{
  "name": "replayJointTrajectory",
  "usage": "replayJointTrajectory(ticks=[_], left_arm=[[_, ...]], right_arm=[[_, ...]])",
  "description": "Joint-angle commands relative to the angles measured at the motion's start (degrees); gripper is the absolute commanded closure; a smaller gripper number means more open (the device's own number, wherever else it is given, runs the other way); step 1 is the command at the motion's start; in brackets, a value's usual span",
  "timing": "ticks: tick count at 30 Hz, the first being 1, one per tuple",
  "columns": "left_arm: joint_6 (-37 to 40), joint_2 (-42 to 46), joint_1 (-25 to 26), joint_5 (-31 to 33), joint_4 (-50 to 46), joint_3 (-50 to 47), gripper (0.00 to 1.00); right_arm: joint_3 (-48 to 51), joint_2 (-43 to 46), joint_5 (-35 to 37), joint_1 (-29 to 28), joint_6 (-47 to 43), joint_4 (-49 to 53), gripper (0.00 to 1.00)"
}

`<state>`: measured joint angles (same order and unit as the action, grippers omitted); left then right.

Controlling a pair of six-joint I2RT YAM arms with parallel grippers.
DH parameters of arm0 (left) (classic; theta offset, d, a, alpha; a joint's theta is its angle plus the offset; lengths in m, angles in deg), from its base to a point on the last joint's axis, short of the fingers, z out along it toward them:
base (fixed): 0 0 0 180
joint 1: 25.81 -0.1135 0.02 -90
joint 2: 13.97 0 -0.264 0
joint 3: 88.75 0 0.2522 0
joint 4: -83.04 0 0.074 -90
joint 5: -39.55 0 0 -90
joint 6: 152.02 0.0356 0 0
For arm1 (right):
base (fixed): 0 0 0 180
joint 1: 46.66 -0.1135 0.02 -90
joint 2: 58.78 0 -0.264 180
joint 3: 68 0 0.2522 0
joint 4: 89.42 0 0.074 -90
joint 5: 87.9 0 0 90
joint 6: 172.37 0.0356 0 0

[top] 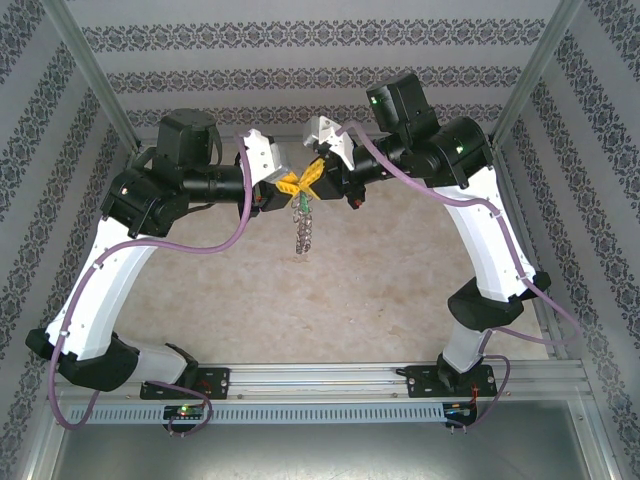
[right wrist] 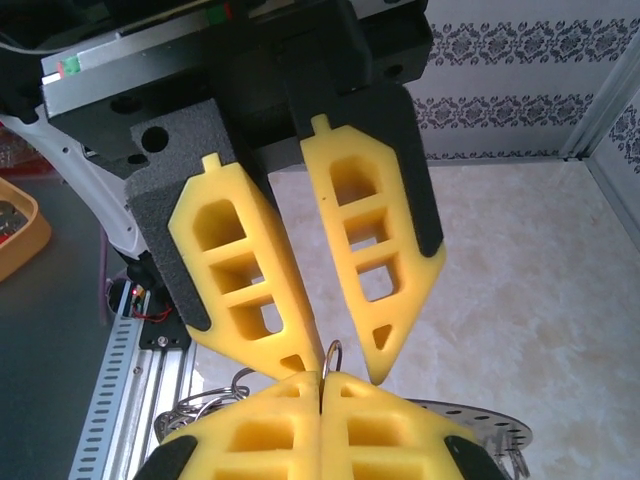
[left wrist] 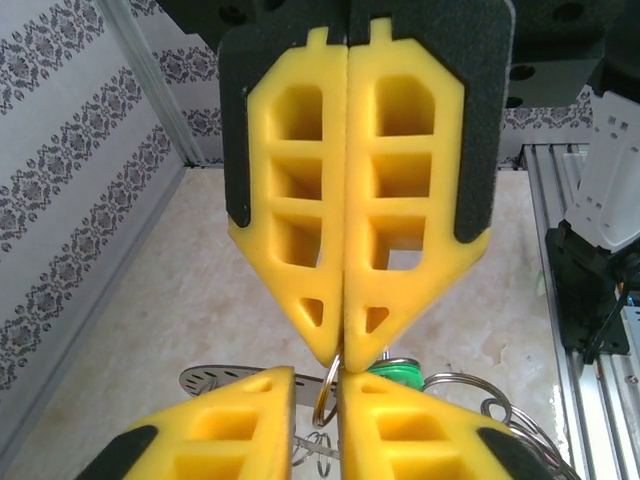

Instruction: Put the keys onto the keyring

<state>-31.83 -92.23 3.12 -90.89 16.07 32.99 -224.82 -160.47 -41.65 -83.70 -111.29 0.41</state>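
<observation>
Only a short slanted arc of the split ring point(right wrist: 335, 352) shows above my right gripper's fingers. My left gripper should pinch the ring point(left wrist: 324, 402) while my right gripper takes hold of it again.
Both grippers meet in mid-air above the beige table. My right gripper point(right wrist: 322, 378) is shut on a thin silvery split ring point(right wrist: 333, 352), pinching its lower arc. The same ring point(left wrist: 327, 398) stands between the fingers of my left gripper point(left wrist: 318, 376), which is nearly closed, its pads a little off the wire. The green-headed key point(left wrist: 400, 372) hangs just behind the right gripper point(left wrist: 345, 357). The flat dark-grey keyring point(left wrist: 215, 381) with slots lies edge-on behind my left fingers, and its rim point(right wrist: 485, 417) also shows. From above, the left gripper point(top: 285, 184) and right gripper point(top: 313, 178) touch tips.
A chain of rings and small metal pieces point(top: 303, 235) dangles under the grippers. Several loose wire rings point(left wrist: 470, 385) hang to the side. An orange tray point(right wrist: 15, 235) sits beyond the aluminium rail point(right wrist: 115, 400). Patterned walls close in the table point(top: 400, 290).
</observation>
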Motion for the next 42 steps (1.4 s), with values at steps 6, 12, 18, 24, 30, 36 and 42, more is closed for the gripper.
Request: replayJointTrajectory(ticks=[6, 12, 18, 24, 30, 36, 42], left_arm=[[-0.8, 0.4, 0.4, -0.5, -1.0, -0.5, 1.0], [-3.0, 2.0, -0.2, -1.5, 2.0, -1.3, 1.0], [-4.7, 2.6, -1.1, -3.6, 3.8, -1.5, 1.0], [-4.9, 2.5, -1.4, -5.2, 4.5, -1.0, 1.0], [-5.3, 2.5, -1.8, -6.4, 5.4, -0.7, 1.0], [-5.5, 2.6, -2.2, -6.9, 5.7, -0.7, 1.0], [-5.7, 2.5, -2.6, -7.4, 6.5, -0.8, 1.0]], right_arm=[[0.3, 2.8, 0.1, -2.2, -1.1, -2.4, 1.0], [6.6, 6.7, 2.0, -1.6, 4.7, -8.7, 0.66], [12.6, 9.7, -1.3, 0.0, 8.3, -12.7, 0.69], [14.3, 10.1, -0.9, 0.5, 8.9, -12.1, 0.7], [15.1, 10.0, 1.7, 1.0, 8.7, -11.5, 0.71], [15.9, 10.3, 1.6, 1.8, 9.1, -11.9, 0.71], [15.5, 9.7, 3.0, 2.9, 9.4, -11.6, 0.75]])
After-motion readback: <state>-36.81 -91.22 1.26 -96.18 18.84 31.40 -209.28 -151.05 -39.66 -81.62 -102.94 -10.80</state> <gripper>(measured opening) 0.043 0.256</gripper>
